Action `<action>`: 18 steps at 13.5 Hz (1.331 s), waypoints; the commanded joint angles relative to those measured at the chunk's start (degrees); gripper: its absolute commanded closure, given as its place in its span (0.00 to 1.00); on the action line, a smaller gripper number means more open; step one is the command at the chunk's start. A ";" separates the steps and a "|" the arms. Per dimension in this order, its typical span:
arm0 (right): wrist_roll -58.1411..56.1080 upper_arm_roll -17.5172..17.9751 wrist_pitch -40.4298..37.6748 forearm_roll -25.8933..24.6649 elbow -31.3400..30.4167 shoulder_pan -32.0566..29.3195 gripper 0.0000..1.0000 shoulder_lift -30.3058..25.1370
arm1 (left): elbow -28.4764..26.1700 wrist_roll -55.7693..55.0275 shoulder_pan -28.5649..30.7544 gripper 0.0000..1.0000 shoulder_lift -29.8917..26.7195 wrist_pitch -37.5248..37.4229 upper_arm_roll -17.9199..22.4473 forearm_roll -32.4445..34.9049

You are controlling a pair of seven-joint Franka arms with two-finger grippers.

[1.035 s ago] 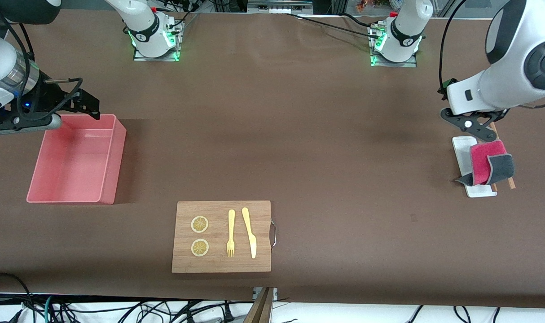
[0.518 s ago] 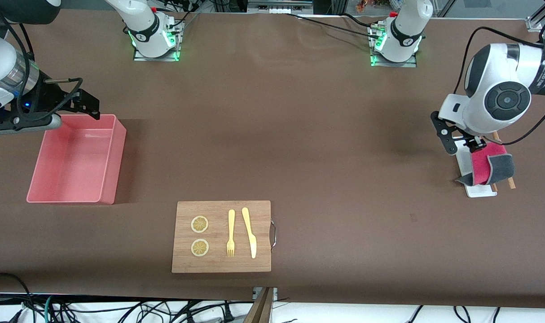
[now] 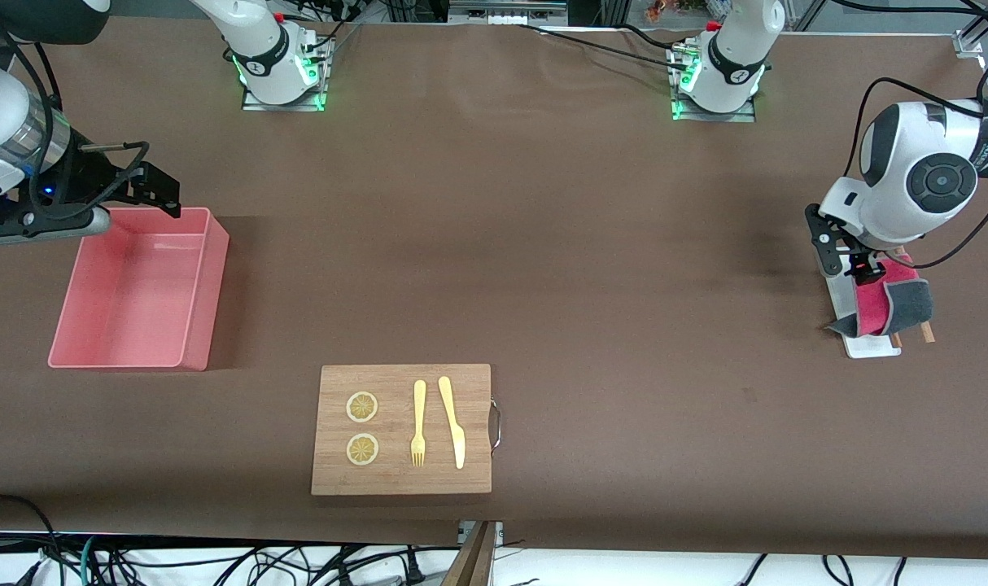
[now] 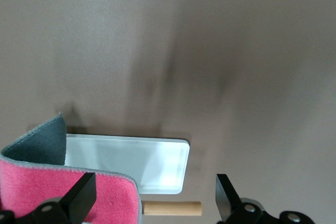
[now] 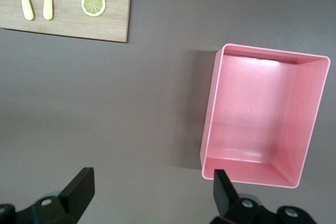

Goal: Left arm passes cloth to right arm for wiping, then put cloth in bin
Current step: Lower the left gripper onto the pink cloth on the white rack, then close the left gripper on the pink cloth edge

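Observation:
My left gripper's open fingers are on both sides of the cloth's grey-hemmed edge (image 4: 137,196). I should keep going down until they can close on the pink side (image 4: 114,198) next to it.
The cloth (image 3: 889,303), crimson-pink with a dark grey underside, lies folded over a small white tray (image 3: 867,345) at the left arm's end of the table. My left gripper (image 3: 860,268) hangs low over the cloth's edge farther from the front camera. In the left wrist view the left gripper (image 4: 153,202) is open, with one finger (image 4: 80,199) over the pink cloth (image 4: 47,188) and nothing held. The pink bin (image 3: 136,293) stands empty at the right arm's end. My right gripper (image 3: 159,191) waits open above the bin's rim; it also shows in the right wrist view (image 5: 150,192), with the bin (image 5: 310,129) below.
A wooden stick (image 3: 925,330) lies under the cloth beside the tray; its end shows in the left wrist view (image 4: 173,208). A wooden board (image 3: 402,480) with two lemon slices, a fork and a knife lies near the front camera.
The left arm has swung round and lowered its gripper to above the cloth's edge. The right arm and the cloth have not moved.

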 commanded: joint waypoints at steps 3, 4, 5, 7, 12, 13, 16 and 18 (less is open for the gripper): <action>-0.55 0.01 -0.36 -0.64 1.26 1.34 0.00 0.28 | -1.42 3.94 4.04 0.00 1.95 4.87 -0.59 1.78; -0.55 -0.08 -0.19 -0.56 1.26 1.08 0.00 0.37 | -1.50 4.37 4.65 0.00 2.13 5.83 -0.59 1.78; -0.55 -0.08 -0.10 -0.56 1.26 1.08 0.00 0.37 | -1.50 4.64 4.83 0.00 2.83 6.62 -0.59 1.78; -0.46 0.01 -0.27 -0.64 1.26 1.43 0.00 0.28 | -1.33 5.60 6.06 0.00 4.32 9.34 -0.59 1.86; -0.46 0.09 -0.63 -0.47 1.26 1.43 0.00 0.28 | -1.06 7.98 7.65 0.52 6.26 11.73 -0.59 1.86; -0.46 0.10 -0.63 -0.56 1.26 1.43 0.00 0.28 | -0.98 7.98 7.65 0.71 6.26 11.73 -0.59 1.86; -0.46 0.10 -0.63 -0.56 1.26 1.43 0.00 0.28 | -0.63 8.07 7.65 1.00 6.00 11.20 -0.59 1.86; -0.46 0.10 -0.63 -0.56 1.26 1.43 0.00 0.28 | 0.16 9.64 7.39 1.00 5.56 10.76 -0.67 1.86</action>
